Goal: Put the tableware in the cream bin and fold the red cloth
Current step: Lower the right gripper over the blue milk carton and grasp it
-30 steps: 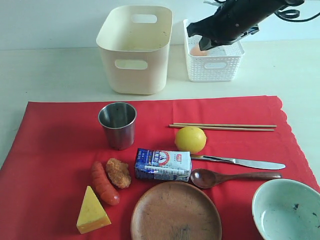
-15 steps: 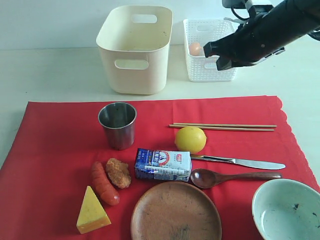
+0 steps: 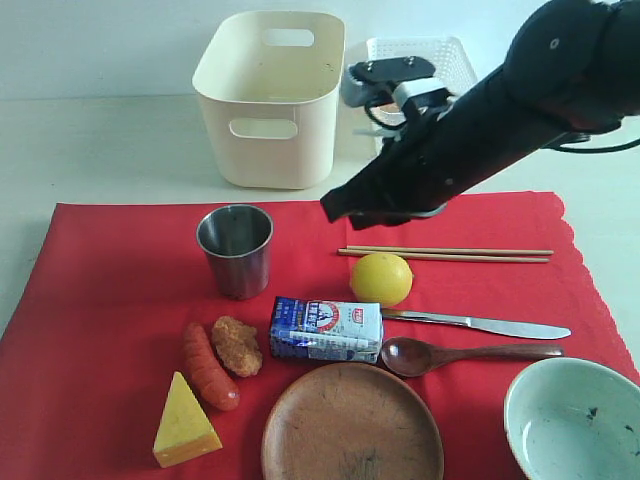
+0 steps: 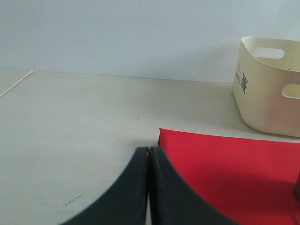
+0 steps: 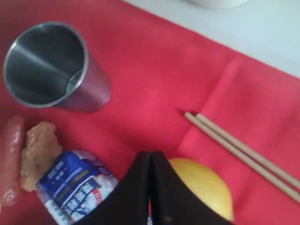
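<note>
Red cloth is lying free along the milk carton's long edge (image 3: 312, 299). My right gripper should therefore keep going toward the carton (image 3: 326, 330) until its fingers open over the middle.
The red cloth (image 3: 120, 300) lies flat with the tableware on it: steel cup (image 3: 235, 248), chopsticks (image 3: 450, 254), knife (image 3: 480, 324), dark spoon (image 3: 450, 354), brown plate (image 3: 352, 425) and pale bowl (image 3: 572, 420). Behind the cloth stands the cream bin (image 3: 270, 100). My right gripper (image 3: 335, 210) hangs shut and empty over the cloth between cup and chopsticks. From the right wrist, the shut tips (image 5: 150, 153) show above the lemon (image 5: 204, 185), near the cup (image 5: 47, 65). My left gripper (image 4: 148, 150) is shut and empty over the bare table by a cloth (image 4: 234, 164) corner.
Food lies among the tableware: a lemon (image 3: 381, 278), milk carton (image 3: 326, 329), sausage (image 3: 209, 366), fried piece (image 3: 236, 345) and cheese wedge (image 3: 184, 424). A white lattice basket (image 3: 455, 55) stands right of the bin, partly behind my right arm.
My right arm has swung from over the white basket down and to the left, out over the red cloth. Its jaws have closed fully. Nothing on the cloth has moved.
</note>
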Controlling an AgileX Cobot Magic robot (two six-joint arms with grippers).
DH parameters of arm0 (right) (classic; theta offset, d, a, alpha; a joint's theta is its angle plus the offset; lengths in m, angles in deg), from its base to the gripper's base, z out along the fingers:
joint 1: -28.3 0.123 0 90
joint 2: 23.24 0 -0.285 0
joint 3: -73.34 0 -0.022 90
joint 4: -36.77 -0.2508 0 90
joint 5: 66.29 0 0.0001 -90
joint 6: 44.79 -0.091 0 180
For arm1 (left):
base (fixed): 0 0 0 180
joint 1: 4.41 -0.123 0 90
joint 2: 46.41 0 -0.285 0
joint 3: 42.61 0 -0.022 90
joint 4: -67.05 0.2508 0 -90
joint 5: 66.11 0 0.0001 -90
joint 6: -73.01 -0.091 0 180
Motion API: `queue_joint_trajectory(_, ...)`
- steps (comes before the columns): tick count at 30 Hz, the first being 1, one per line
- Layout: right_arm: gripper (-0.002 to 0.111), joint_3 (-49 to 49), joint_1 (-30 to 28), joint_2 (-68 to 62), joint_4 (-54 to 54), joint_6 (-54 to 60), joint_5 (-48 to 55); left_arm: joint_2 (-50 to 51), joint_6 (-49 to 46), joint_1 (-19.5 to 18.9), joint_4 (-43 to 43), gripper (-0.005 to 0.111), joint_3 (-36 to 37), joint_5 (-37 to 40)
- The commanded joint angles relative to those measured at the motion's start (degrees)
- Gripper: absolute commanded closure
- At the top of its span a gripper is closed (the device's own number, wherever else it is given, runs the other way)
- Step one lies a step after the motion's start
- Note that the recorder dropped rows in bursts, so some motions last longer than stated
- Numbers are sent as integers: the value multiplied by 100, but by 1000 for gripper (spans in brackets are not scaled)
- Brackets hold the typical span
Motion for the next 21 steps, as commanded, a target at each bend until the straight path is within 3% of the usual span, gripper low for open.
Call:
queue_joint_trajectory(1,108,-233,360,58,-8,45,-11,-28,-5,44,23,104,15,-25)
queue_joint_trajectory(14,108,-698,1251,58,-12,281,-421,-28,-5,44,23,104,15,-25)
queue_joint_trajectory(18,89,-698,1448,58,42,281,-653,-28,-5,44,23,104,15,-25)
queue_joint_trajectory(21,63,-698,1448,58,42,281,-705,-28,-5,44,23,104,15,-25)
